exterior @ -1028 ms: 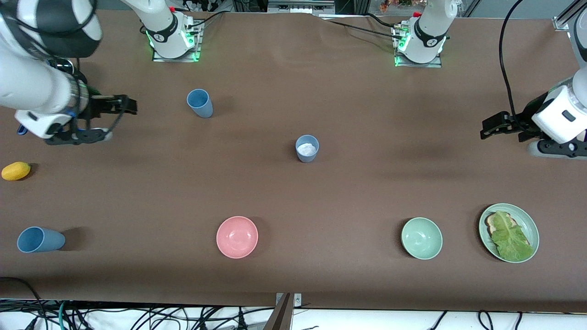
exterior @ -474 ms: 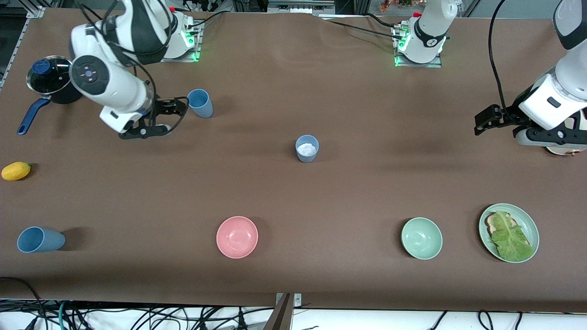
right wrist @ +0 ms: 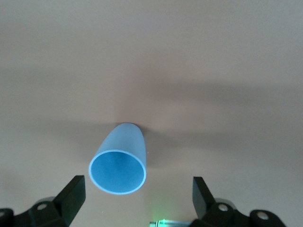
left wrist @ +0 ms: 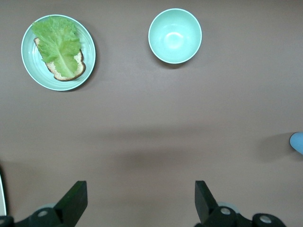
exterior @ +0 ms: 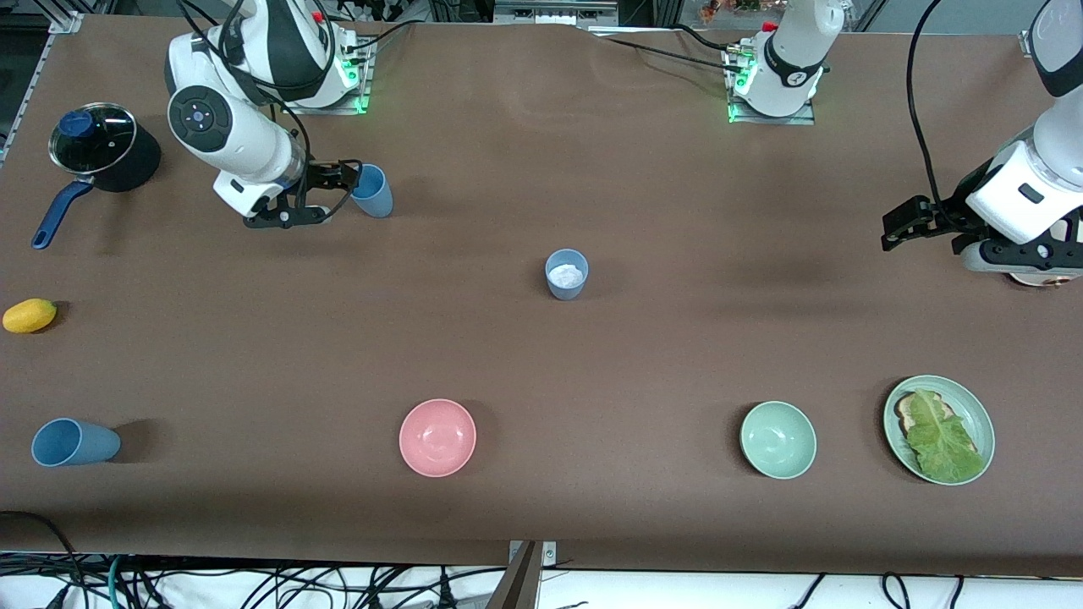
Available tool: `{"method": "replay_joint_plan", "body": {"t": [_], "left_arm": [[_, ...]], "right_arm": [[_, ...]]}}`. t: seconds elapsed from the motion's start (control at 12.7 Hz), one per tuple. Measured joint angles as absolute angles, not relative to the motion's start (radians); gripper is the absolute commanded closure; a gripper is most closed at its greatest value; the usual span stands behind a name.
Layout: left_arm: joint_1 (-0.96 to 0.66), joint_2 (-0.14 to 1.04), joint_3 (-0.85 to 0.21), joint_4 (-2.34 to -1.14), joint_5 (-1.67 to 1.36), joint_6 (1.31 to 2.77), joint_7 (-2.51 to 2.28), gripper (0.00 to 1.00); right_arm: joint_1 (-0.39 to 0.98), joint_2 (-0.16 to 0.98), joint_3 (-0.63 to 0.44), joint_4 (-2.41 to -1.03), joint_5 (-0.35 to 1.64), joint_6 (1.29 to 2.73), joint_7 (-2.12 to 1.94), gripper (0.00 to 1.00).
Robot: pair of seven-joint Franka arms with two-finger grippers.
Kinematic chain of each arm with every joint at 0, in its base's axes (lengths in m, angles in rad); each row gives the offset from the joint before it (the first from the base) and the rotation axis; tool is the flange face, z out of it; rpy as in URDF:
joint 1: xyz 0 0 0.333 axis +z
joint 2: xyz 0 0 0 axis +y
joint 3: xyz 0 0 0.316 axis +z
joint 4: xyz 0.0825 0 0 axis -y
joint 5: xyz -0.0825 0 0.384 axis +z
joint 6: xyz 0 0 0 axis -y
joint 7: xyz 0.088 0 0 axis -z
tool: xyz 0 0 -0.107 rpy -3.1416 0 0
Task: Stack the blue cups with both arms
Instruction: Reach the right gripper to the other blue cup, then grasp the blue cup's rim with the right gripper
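The grey-blue cup has white bits (exterior: 565, 276) inside it, so the light blue cup (exterior: 372, 191) will nest with its own rim sticking up when the robot lowers it in.
A light blue cup (exterior: 371, 190) stands upright near the right arm's base. My right gripper (exterior: 343, 180) is open beside it. In the right wrist view the cup (right wrist: 118, 165) sits partly between the spread fingers (right wrist: 71, 196), nearer one of them, with the gripper (right wrist: 137, 196) not closed on it. A grey-blue cup (exterior: 566, 273) with white bits inside stands mid-table. A third blue cup (exterior: 72, 442) stands upright near the front edge at the right arm's end. My left gripper (exterior: 901, 224) is open and empty over bare table (left wrist: 140, 198) at the left arm's end.
A lidded pot (exterior: 101, 148) with a blue handle and a yellow fruit (exterior: 30, 315) sit at the right arm's end. A pink bowl (exterior: 437, 437), a pale green bowl (exterior: 777, 439) and a plate (exterior: 980, 414) with toast and lettuce stand along the front.
My right arm has swung from the right arm's end of the table to the light blue cup, its open gripper now at the cup. My left arm has barely shifted.
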State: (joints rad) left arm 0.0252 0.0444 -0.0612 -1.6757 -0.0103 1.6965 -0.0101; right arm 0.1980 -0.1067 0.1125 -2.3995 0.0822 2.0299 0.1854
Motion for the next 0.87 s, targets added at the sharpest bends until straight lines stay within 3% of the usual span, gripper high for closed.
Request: {"method": "replay_joint_plan", "body": {"t": [0.4,0.87], "left_arm": [[0.025,0.044,-0.061,-1.675,-0.01,1.676,-0.01,0.0],[0.024,0.044,-0.062,-1.675,-0.01,1.671,-0.01,0.0]], "right_arm": [[0.198,-0.142,0.113,-2.57,0.083,2.196,0.187,0.01],[0.198,-0.143,0.116,-2.647,0.084,2.302,0.188,0.13]]}}
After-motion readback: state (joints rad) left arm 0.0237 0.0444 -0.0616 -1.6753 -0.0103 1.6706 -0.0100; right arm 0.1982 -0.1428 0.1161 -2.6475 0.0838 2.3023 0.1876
